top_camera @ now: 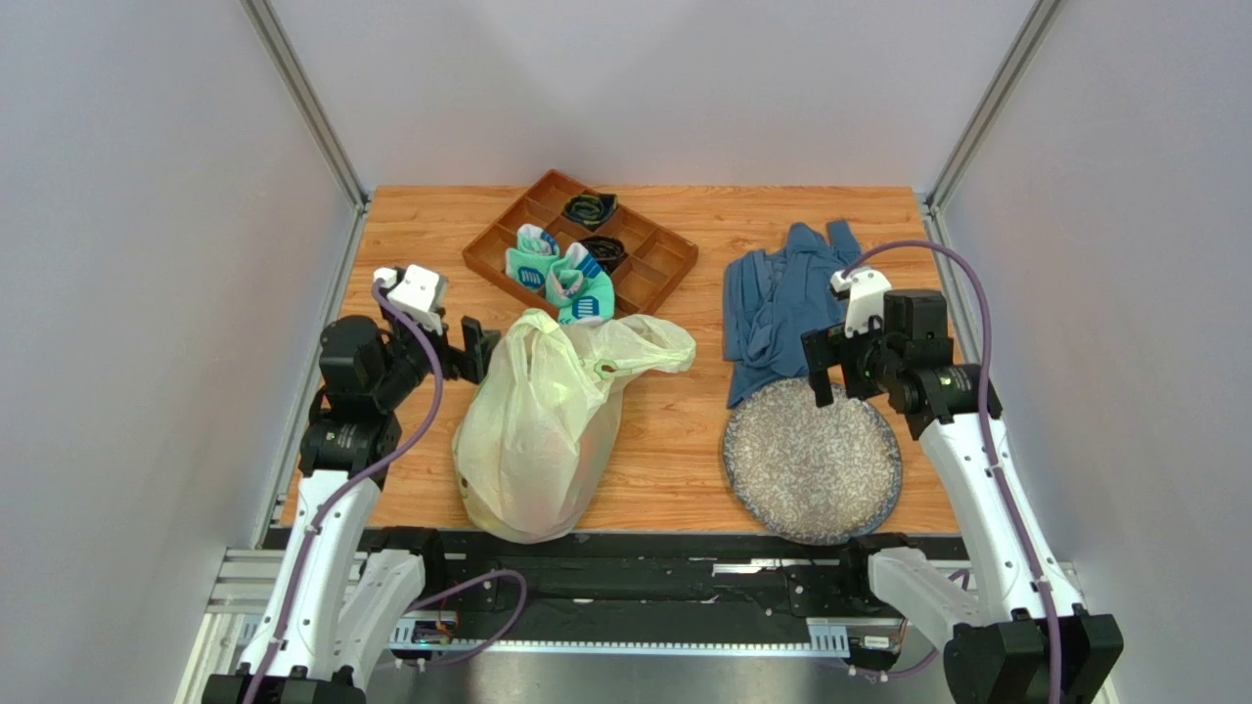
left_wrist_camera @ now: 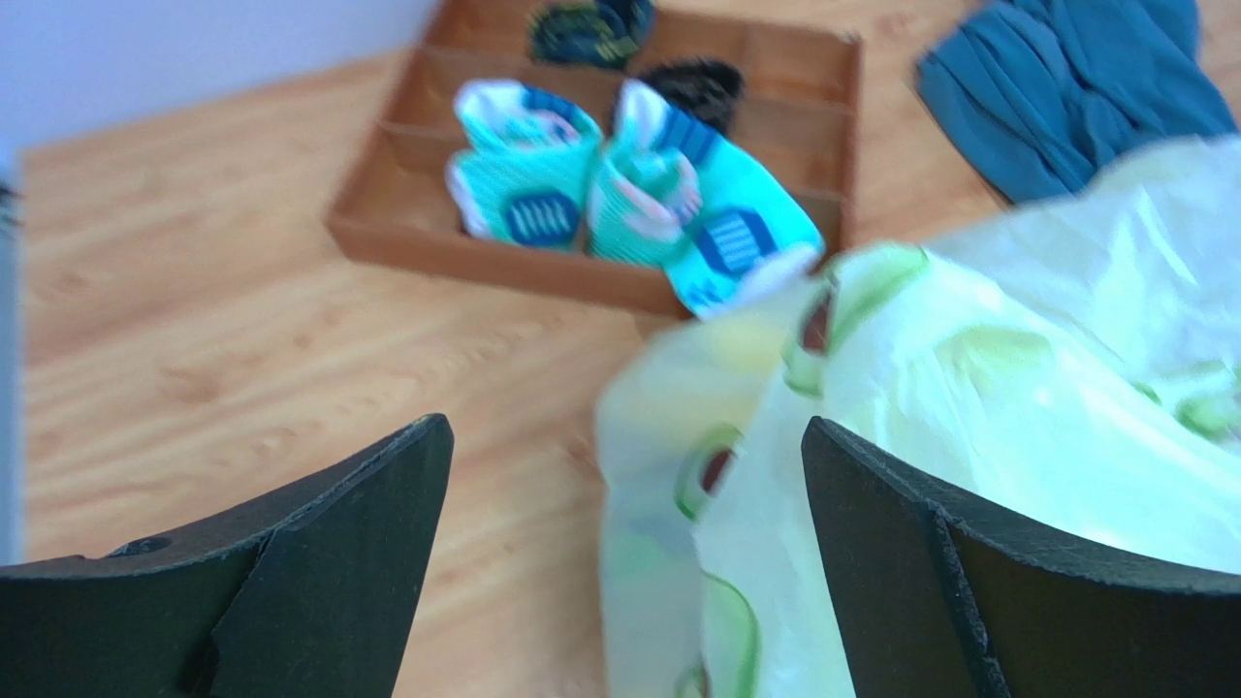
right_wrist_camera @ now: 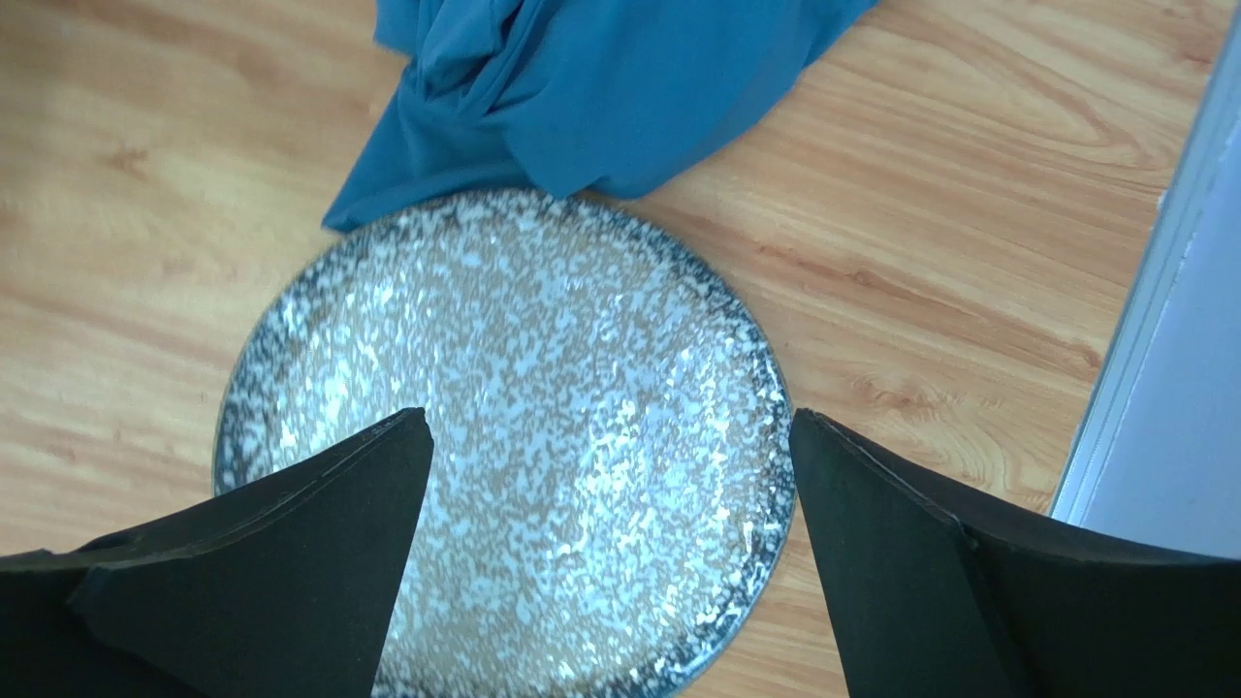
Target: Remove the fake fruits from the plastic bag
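Note:
I should move the garment (top_camera: 779, 301) outward with my right gripper before I bring the plate nearer the plastic bag, because the blue cloth garment's hem touches the plate's rim (top_camera: 763, 390).
The plastic bag (top_camera: 537, 426) is a pale yellow-green bulging sack, lying left of the table's middle with its handles (top_camera: 647, 349) flopped to the right. The fake fruits are hidden; nothing of them shows through the bag. My left gripper (top_camera: 473, 349) hovers just left of the bag's upper end, open. In the left wrist view the bag (left_wrist_camera: 1005, 422) fills the right side, and its edge lies between the open fingers of the left gripper (left_wrist_camera: 627, 425). My right gripper (top_camera: 838, 367) hangs open and empty over the far edge of the speckled plate (top_camera: 811, 462).
A brown compartment tray (top_camera: 662, 264) at the back holds teal-white rolled socks (top_camera: 559, 276) and dark rolled items. A blue cloth garment (top_camera: 779, 301) lies behind the plate (right_wrist_camera: 583, 335), its hem touching the plate's rim. White walls enclose the table on both sides.

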`<state>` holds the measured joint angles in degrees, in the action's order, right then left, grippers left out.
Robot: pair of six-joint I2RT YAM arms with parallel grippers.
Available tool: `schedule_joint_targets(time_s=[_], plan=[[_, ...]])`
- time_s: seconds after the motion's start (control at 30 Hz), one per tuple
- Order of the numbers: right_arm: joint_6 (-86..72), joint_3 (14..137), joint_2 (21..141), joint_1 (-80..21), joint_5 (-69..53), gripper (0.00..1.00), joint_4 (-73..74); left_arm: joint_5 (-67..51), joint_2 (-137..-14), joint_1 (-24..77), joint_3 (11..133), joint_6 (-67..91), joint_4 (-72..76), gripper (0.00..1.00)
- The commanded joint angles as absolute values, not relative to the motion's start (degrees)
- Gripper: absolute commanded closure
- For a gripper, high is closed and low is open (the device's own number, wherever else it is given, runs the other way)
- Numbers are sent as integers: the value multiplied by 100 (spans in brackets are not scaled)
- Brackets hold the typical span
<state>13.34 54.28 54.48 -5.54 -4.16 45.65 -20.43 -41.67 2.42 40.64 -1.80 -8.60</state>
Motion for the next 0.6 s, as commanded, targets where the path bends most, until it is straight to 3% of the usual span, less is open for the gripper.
schedule_joint_targets(time_s=[0.0,0.17,0.27,0.4,0.47,0.57], plan=[[2152,5967,5904,-545,-1105,0,5167,-2751,-4061,404,4420,-176,-2460,1],[2373,6854,6968,-554,-906,10,5405,-2971,-3894,606,4868,-448,-2891,1],[2496,7407,7881,-554,-485,24,5458,-3093,-4042,773,5167,-571,-3041,1],[2864,7927,8936,-519,-211,56,5615,-3173,-4332,940,5291,-765,-3138,1],[2848,8233,9567,-519,-194,63,5651,-3190,-4420,1010,5343,-782,-3181,1],[2812,8568,10359,-519,-211,67,5660,-3085,-4508,1212,5396,-1063,-3278,1]])
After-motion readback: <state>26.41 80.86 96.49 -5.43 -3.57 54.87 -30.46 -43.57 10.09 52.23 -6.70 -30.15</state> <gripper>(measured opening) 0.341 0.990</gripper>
